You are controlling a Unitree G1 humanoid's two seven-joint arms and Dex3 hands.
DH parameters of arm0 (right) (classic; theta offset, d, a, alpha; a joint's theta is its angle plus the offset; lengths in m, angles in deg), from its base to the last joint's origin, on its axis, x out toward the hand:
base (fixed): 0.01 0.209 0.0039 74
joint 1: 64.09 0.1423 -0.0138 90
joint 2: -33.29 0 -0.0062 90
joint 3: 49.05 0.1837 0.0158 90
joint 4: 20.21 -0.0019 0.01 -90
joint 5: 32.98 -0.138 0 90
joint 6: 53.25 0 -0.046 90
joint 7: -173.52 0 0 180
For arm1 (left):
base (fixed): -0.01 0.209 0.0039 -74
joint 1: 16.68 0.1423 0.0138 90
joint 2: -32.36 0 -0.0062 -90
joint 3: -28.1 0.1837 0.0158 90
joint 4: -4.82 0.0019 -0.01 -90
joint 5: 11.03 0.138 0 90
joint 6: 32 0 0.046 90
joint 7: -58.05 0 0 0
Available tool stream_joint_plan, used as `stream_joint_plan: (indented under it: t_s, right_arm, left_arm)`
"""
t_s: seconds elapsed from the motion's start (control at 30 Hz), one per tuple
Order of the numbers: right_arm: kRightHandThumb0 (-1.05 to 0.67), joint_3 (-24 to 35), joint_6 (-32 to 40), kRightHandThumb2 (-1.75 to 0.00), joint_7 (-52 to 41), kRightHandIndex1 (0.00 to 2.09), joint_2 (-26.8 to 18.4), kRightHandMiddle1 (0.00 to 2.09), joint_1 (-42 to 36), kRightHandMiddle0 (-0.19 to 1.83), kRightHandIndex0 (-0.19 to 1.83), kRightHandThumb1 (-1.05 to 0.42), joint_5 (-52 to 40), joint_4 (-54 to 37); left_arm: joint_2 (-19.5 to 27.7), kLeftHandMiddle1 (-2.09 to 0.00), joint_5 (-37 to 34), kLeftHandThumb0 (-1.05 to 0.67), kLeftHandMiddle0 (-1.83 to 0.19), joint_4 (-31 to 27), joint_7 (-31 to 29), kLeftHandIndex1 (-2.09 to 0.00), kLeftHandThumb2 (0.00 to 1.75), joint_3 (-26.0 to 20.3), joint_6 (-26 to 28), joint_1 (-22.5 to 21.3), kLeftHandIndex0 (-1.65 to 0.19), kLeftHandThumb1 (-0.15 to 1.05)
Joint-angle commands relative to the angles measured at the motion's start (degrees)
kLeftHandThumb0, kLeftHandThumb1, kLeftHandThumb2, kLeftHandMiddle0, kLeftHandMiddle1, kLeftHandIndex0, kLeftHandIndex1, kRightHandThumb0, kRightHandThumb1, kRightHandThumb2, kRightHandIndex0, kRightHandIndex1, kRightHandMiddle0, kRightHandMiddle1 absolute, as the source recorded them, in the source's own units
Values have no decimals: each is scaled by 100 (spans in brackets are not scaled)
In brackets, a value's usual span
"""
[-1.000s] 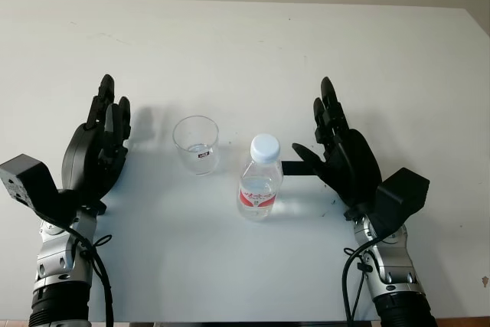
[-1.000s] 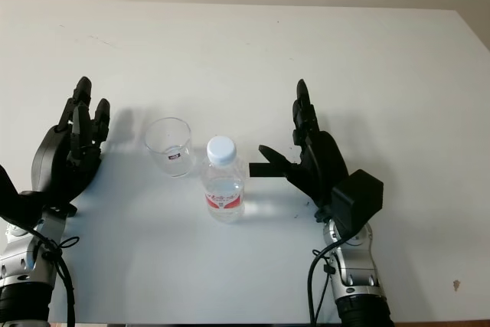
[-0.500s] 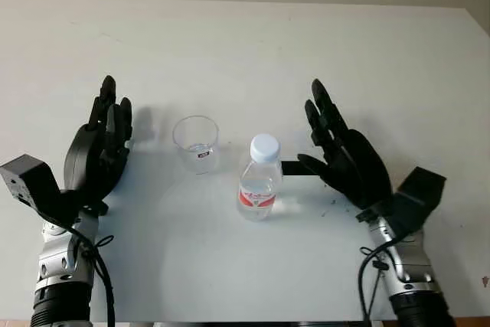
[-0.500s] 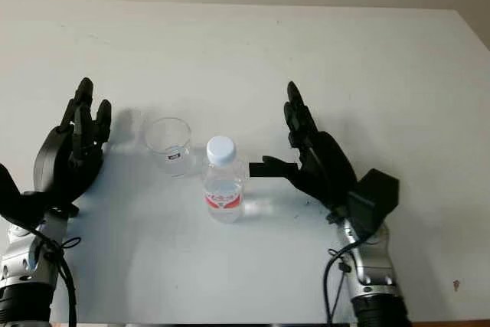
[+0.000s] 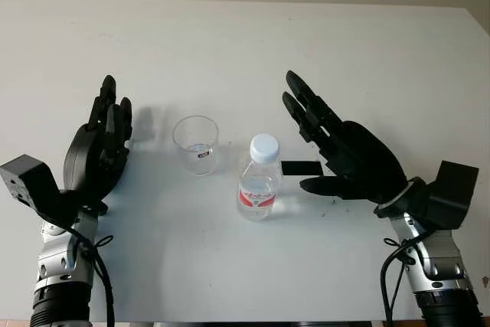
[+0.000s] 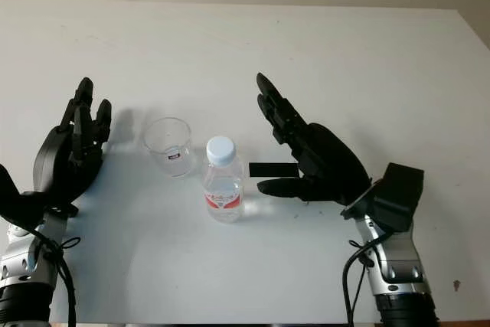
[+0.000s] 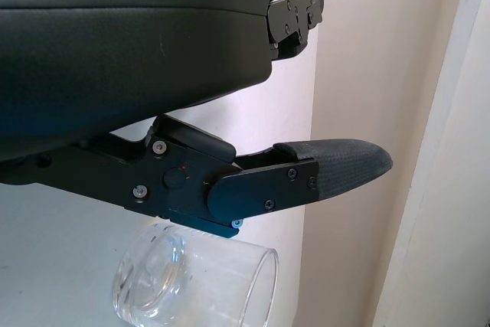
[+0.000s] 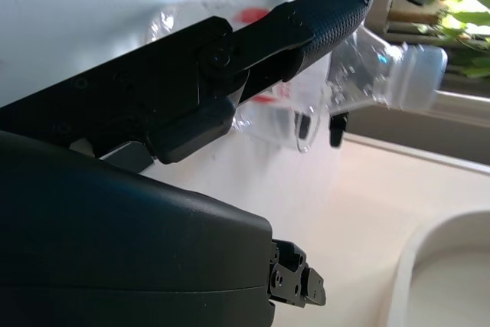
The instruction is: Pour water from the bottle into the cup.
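Observation:
I expect the bottle to keep its water inside as it runs to the bottle's neck when I tip it, because the white cap closes the bottle.
A small clear water bottle with a white cap and a red label stands upright at the middle of the white table. A clear plastic cup stands upright just to its left, a little farther back. My right hand is open, to the right of the bottle with a gap between them; its thumb points toward the bottle. The right wrist view has the bottle beyond the thumb. My left hand is open, left of the cup. The cup lies past the left thumb.
The table's right edge runs along the far right.
My right hand has swung its fingers up and to the left, and the wrist has shifted right. Bottle, cup and left hand have not moved.

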Motion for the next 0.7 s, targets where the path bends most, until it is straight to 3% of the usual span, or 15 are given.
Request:
stream_joint_plan:
  t_s: [0.0,0.67]
  right_arm:
    - [-87,-93,-175,-5,-4,0,-5,0,-136,-19,-19,-90,90,-155]
    - [-90,-1025,-278,-6,308,0,742,0,-416,-19,-19,-92,458,353]
  left_arm:
    - [13,0,5,-76,19,-41,-1,0,58,-11,-14,31,19,105]
    - [-25,0,11,-76,19,-86,63,0,58,9,-30,67,19,105]
